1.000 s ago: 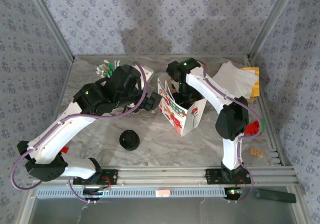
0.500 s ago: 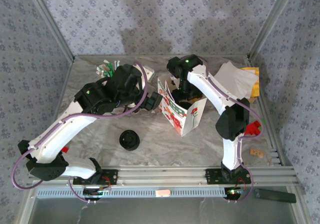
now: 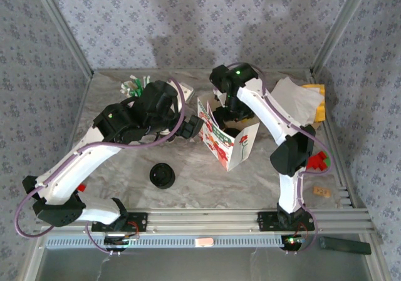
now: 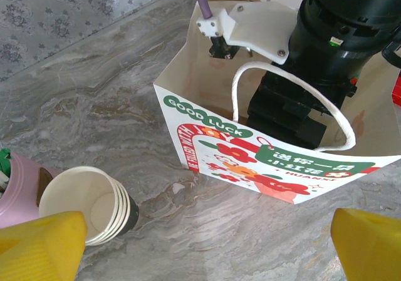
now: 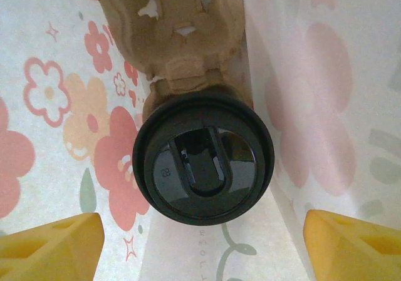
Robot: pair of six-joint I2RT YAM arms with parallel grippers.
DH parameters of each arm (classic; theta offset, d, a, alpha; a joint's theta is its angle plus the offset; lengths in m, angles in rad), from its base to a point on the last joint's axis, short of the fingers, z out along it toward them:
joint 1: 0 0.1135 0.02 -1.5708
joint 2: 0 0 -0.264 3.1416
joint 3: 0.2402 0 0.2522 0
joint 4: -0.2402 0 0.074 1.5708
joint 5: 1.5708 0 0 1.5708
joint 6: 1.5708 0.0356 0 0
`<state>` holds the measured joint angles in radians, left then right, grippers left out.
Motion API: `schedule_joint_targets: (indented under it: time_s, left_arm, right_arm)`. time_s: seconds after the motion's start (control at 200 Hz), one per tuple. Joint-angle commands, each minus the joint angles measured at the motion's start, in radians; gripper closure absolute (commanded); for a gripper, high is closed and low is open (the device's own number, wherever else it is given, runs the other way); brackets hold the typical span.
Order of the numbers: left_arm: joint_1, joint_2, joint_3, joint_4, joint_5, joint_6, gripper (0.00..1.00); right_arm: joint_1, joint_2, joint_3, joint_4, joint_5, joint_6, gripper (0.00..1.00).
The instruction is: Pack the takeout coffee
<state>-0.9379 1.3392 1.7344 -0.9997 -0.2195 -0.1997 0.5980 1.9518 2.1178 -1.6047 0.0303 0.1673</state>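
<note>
I should keep raising my right gripper, as the coffee cup (image 5: 203, 159) stands upright in the brown carrier, clear of its open fingers, until those fingers clear the bag's rim (image 3: 246, 134).
The takeout coffee (image 5: 203, 159), a cup under a round black lid, stands inside the paper bag (image 3: 229, 144) in one well of a brown cardboard carrier (image 5: 172, 30). My right gripper (image 5: 203, 250) is down in the bag just above the lid, open, its yellow fingertips (image 5: 53, 243) wide apart and clear of the lid's rim. In the left wrist view the white bag (image 4: 276, 162) has red flowers and a green "GOOD LUCK" label, and the right arm reaches into it from above. My left gripper (image 4: 207, 243) hovers open over the marble tabletop just left of the bag, holding nothing.
A stack of lidless cups (image 4: 94, 203) stands upright by my left fingers, next to a pink object (image 4: 15, 190). Black lids (image 3: 162, 175) sit in front of the bag. White and yellow bags (image 3: 294, 99) lie at the back right, a red item (image 3: 318, 161) at the right edge.
The right arm's wrist has shifted slightly up and toward the back right above the bag. The left arm and the bag have not moved.
</note>
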Motion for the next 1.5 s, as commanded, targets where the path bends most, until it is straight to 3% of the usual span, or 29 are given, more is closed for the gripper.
schedule_joint_targets:
  time_s: [0.0, 0.435, 1.494]
  left_arm:
    - [-0.001, -0.007, 0.018, 0.006, 0.014, 0.004, 0.0]
    - [-0.004, -0.013, 0.02, 0.006, 0.013, 0.003, 0.0]
    - [-0.019, -0.001, 0.089, -0.02, -0.016, -0.017, 0.0]
  right_arm:
    - [0.0, -0.016, 0.056, -0.076, 0.0, 0.0, 0.16]
    - [0.001, 0.016, 0.237, -0.157, -0.004, 0.008, 0.17]
    - [0.004, -0.051, 0.322, -0.152, -0.012, 0.02, 0.25]
